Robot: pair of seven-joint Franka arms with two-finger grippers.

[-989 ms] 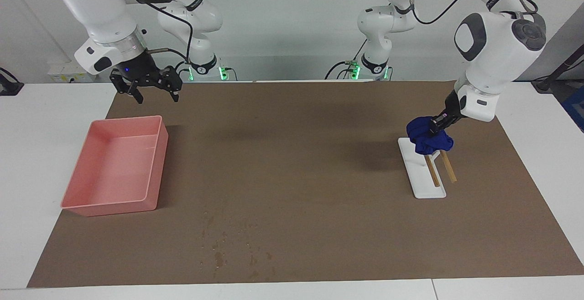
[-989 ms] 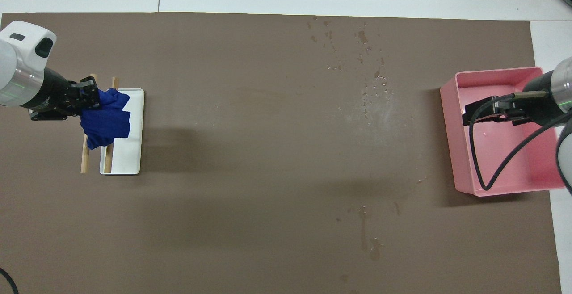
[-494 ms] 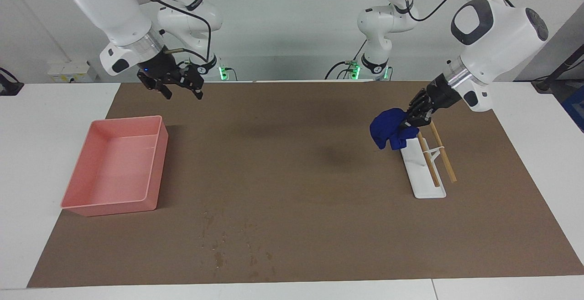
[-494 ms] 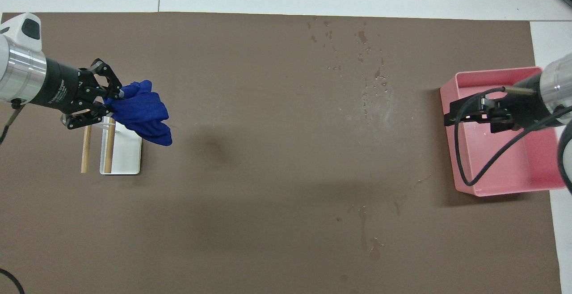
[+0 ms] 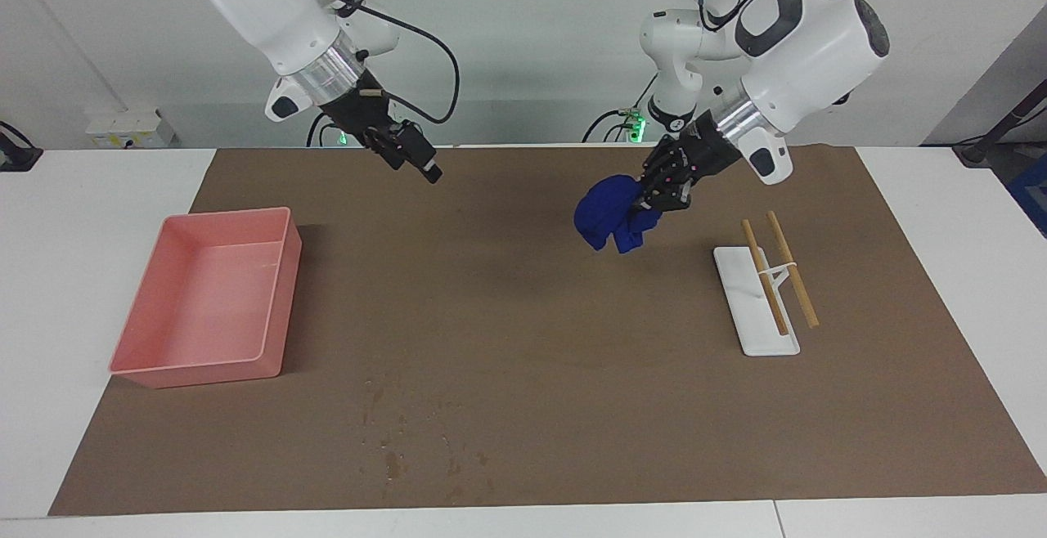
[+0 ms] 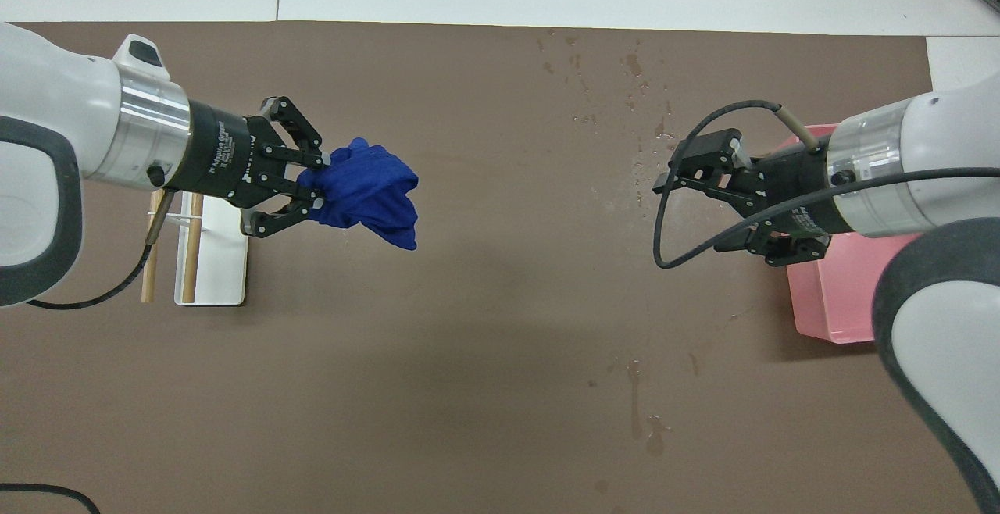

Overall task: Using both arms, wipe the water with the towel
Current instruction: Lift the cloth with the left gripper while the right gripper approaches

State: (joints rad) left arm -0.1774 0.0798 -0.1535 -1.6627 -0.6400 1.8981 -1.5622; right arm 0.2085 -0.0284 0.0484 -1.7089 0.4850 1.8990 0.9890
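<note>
The towel's loose side [image 6: 401, 199] sticks out from my left gripper toward the fingers of my right gripper. My right gripper keeps moving open toward the blue towel [image 6: 363, 186] until its fingers are around that side.
The blue towel [image 5: 609, 215] [image 6: 367, 194] hangs as a wrinkled bundle in the air above the brown mat [image 5: 532, 317]. My left gripper [image 5: 650, 199] [image 6: 312, 183] is shut on one edge of it, over the mat between the white rack and the table's middle. My right gripper [image 5: 415, 160] [image 6: 695, 209] is open and holds nothing, raised over the mat just off the pink tray, pointing toward the towel. Water [image 6: 642, 147] [image 5: 397, 444] lies as scattered drops and wet spots on the mat farther from the robots, above and to the left of the right gripper in the overhead view. A thin wet streak [image 6: 637, 408] lies nearer the robots.
The pink tray [image 5: 282, 293] [image 6: 828, 307] sits at the right arm's end of the mat. A white rack [image 5: 757, 317] [image 6: 223, 264] with two wooden rods [image 5: 789, 264] stands at the left arm's end. White tabletop surrounds the mat.
My left gripper has lifted the towel off the rack and carried it toward the table's middle. My right gripper has swung from over the tray toward the middle, still open.
</note>
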